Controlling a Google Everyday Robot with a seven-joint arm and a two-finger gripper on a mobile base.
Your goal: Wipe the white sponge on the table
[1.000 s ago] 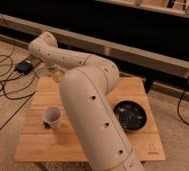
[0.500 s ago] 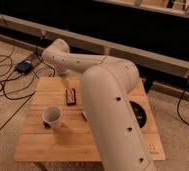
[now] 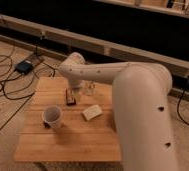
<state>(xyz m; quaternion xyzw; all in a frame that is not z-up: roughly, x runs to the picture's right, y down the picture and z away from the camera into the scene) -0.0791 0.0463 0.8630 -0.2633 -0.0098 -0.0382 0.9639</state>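
I see a short gap [image 3: 80, 105] between the dark brown bar [image 3: 71, 97] and the white sponge, so the bar will turn crooked when I wipe the sponge past it.
The white sponge [image 3: 92, 112] lies flat near the middle of the light wooden table [image 3: 68, 142], a cream-coloured block turned slightly askew. My gripper [image 3: 89, 89] hangs over the far part of the table, just behind the sponge and apart from it, open with nothing in it. The thick white arm [image 3: 138, 105] reaches in from the right and hides the table's right side.
A white cup [image 3: 52, 116] stands left of the sponge. A dark brown bar [image 3: 69, 96] lies between the cup and the gripper. Black cables [image 3: 3, 85] and a small dark box [image 3: 24, 66] lie on the floor to the left. A dark wall with rails runs behind.
The arm has swung towards the right and the wrist has come down over the table's far side. The sponge, hidden before, now shows. The dark plate is covered by the arm.
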